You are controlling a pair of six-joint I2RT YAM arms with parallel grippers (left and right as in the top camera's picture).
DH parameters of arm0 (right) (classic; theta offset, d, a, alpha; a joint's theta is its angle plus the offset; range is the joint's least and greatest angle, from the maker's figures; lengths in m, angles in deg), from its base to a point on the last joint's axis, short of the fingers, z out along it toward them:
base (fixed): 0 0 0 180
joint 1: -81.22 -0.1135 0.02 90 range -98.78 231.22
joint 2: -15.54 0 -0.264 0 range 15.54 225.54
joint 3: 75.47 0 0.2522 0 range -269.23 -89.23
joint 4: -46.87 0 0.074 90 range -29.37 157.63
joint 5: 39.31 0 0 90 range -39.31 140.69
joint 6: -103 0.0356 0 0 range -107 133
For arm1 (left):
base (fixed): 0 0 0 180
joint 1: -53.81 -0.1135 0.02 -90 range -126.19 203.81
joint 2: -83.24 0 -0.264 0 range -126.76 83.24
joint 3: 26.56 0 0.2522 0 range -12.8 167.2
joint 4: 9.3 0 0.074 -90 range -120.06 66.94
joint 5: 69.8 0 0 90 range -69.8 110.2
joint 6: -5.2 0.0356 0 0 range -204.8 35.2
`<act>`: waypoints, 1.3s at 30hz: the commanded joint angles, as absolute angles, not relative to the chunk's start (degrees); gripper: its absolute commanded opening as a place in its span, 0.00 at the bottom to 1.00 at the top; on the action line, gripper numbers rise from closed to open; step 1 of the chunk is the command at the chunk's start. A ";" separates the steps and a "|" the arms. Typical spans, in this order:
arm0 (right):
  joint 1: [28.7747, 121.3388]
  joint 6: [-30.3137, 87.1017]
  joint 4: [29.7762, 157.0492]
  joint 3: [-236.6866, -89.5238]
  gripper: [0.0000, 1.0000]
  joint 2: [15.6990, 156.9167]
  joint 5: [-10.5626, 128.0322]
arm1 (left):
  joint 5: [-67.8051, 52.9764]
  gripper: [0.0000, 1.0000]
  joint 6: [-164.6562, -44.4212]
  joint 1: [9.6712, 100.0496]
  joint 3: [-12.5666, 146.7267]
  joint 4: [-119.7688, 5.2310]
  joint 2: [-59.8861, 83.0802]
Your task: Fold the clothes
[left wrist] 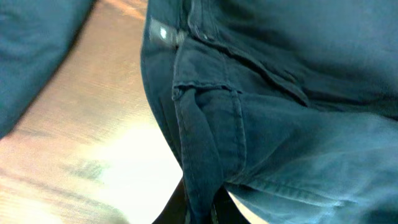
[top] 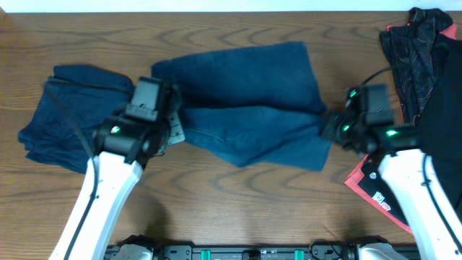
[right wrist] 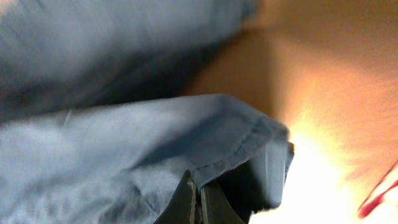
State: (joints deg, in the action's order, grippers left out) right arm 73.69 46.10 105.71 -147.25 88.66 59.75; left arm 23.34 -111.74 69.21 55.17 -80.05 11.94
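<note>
My left gripper and right gripper should carry the held leg of the jeans (top: pixel 253 139) over the far leg (top: pixel 245 74), because it droops toward me, off the far leg.
A pair of blue jeans (top: pixel 249 101) lies across the middle of the wooden table, folded lengthwise. My left gripper (top: pixel 172 119) is shut on its waistband end at the left; in the left wrist view the denim waist fold (left wrist: pixel 208 137) runs down between my fingers (left wrist: pixel 202 214). My right gripper (top: pixel 328 124) is shut on the leg hem at the right; in the right wrist view the hem edge (right wrist: pixel 249 134) is pinched between my fingers (right wrist: pixel 199 199). Both ends look lifted slightly off the table.
Another dark blue garment (top: pixel 68 112) lies folded at the left. A black garment with red trim (top: pixel 426 50) is piled at the right edge, above a red and black item (top: pixel 379 191) under my right arm.
</note>
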 commanded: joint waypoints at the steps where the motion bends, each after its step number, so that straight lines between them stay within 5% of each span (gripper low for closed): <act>1: 75.85 41.53 107.39 -153.50 0.01 87.74 56.52 | 24.10 0.07 -110.93 67.99 55.58 -82.31 15.26; 12: 75.94 34.21 111.70 -166.24 0.01 87.65 56.49 | 19.78 0.07 -110.93 67.96 55.58 -88.99 22.12; 24: 75.90 26.16 98.63 -167.16 0.01 92.57 56.52 | 28.23 0.07 -111.19 67.96 55.58 -78.00 19.28; 39: 71.59 22.12 74.65 -167.16 0.01 108.88 56.45 | 36.17 0.07 -125.27 60.86 55.58 -65.26 4.02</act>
